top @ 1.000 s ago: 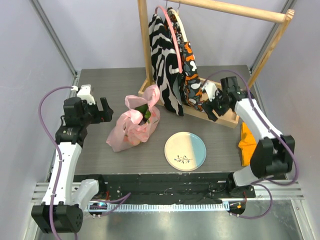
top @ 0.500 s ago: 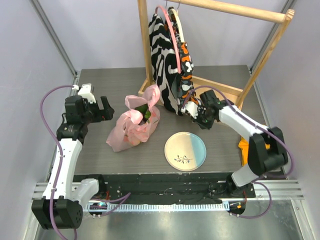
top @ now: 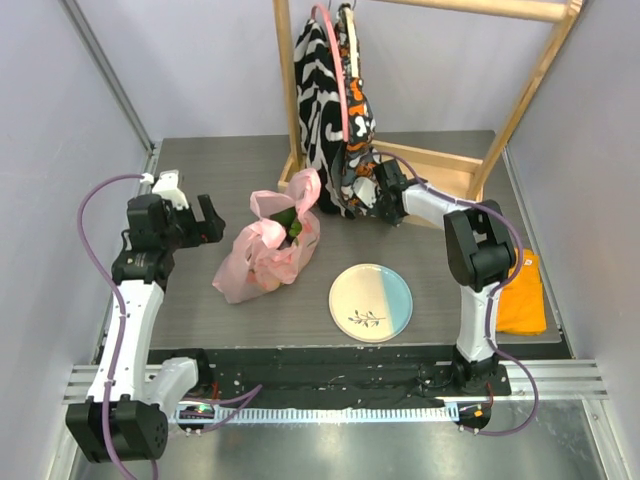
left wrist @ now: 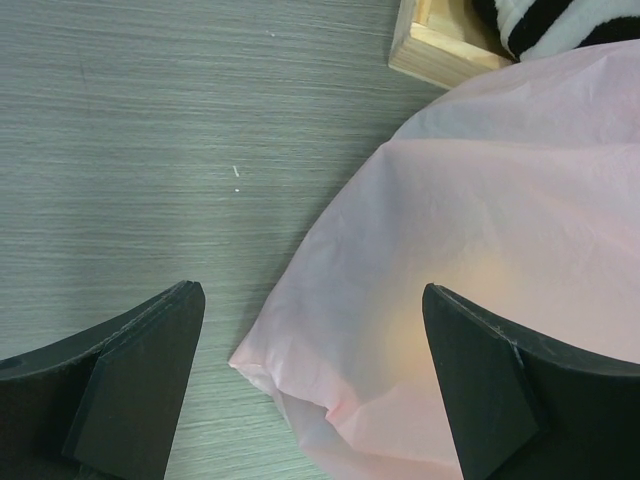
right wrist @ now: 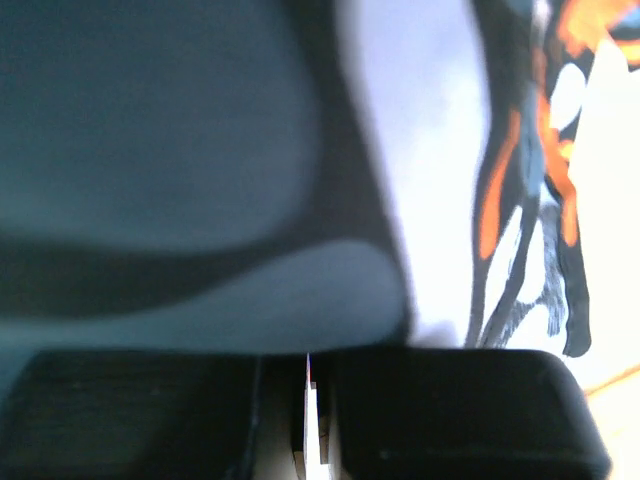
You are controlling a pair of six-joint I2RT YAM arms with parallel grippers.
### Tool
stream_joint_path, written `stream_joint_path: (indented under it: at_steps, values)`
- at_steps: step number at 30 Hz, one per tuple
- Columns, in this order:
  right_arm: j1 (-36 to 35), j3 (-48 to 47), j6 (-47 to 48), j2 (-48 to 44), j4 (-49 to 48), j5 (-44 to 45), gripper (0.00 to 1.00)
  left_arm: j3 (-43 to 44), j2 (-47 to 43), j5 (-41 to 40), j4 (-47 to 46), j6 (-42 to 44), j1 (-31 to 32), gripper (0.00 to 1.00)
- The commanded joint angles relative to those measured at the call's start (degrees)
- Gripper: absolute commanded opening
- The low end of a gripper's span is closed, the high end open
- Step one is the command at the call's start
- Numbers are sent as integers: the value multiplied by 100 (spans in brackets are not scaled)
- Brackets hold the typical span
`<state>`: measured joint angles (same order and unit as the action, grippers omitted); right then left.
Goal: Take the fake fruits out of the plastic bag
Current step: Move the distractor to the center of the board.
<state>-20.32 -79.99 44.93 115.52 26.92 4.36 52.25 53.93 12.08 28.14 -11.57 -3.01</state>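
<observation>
The pink bag's opening (top: 289, 230) has the handles bunched over it, so my left gripper should take hold of the near handle (top: 267, 235) and my right gripper should take the far handle to open the bag.
The pink plastic bag (top: 262, 256) lies bunched on the table left of centre, its handles loose on top. A green fruit (top: 293, 229) peeks out at its mouth, and an orange one glows through the film (left wrist: 470, 290); the other fake fruits are hidden inside. My left gripper (top: 207, 224) hovers open just left of the bag, and in its wrist view the bag's corner (left wrist: 330, 400) lies between the spread fingers (left wrist: 135, 385). My right gripper (top: 370, 195) is shut, pressed up against the hanging patterned cloth bags (right wrist: 520, 200), with nothing seen between its jaws.
A wooden rack (top: 440, 165) stands at the back with a zebra-striped bag (top: 320, 110) hanging from it. A round cream-and-blue plate (top: 371, 301) lies near the front centre. A folded orange cloth (top: 525, 295) sits at the right edge. The rack's base corner (left wrist: 440, 50) is near the bag.
My right arm swung left from the rack's right side to the hanging bags and its gripper shut. The orange cloth now shows more fully. The left arm barely moved.
</observation>
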Motion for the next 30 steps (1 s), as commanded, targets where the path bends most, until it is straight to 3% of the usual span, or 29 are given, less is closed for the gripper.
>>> stream_joint_path:
  at_steps: [1, 8, 10, 11, 12, 13, 16, 19, 24, 26, 28, 30]
  values:
    - [396, -903, 192, 488, -1118, 820, 1, 119, 91, 137, -107, -3, -95, 96]
    - [731, -2020, 324, 1227, -1171, 795, 1, 198, 337, 417, -195, 6, -113, 94]
    - [722, -2065, 193, 1122, -1014, 733, 1, 346, 346, 881, -72, 163, -104, 93]
    - [722, -2021, 44, 1008, -769, 646, 4, 687, 346, 1606, 93, 469, -104, 93]
    - [713, -1812, -132, 807, -654, 610, 9, 882, 337, 1979, 217, 576, -104, 93]
    - [705, -1645, -525, 387, -531, 566, 29, 1145, 337, 2148, 296, 603, -95, 93]
    - [687, -906, -1412, -876, 171, 303, 59, 2155, 328, 2247, 1033, 761, -104, 93]
    - [634, -265, -1820, -1907, 1060, -365, 75, 2939, 206, 2088, 2018, 1139, -104, 93]
    - [581, 115, -1909, -3790, 2185, -1199, 85, 4079, 100, 2737, 3740, 2000, -95, 96]
    - [581, -86, -1813, -4263, 2623, -2163, 85, 4258, 126, 3378, 4346, 2413, -95, 97]
    - [520, -350, -1890, -4485, 2609, -3233, 91, 4031, 30, 3747, 4314, 2353, -95, 99]
    - [293, -464, -2598, -4504, 2004, -3520, 96, 3741, -32, 3986, 3911, 2248, -69, 99]
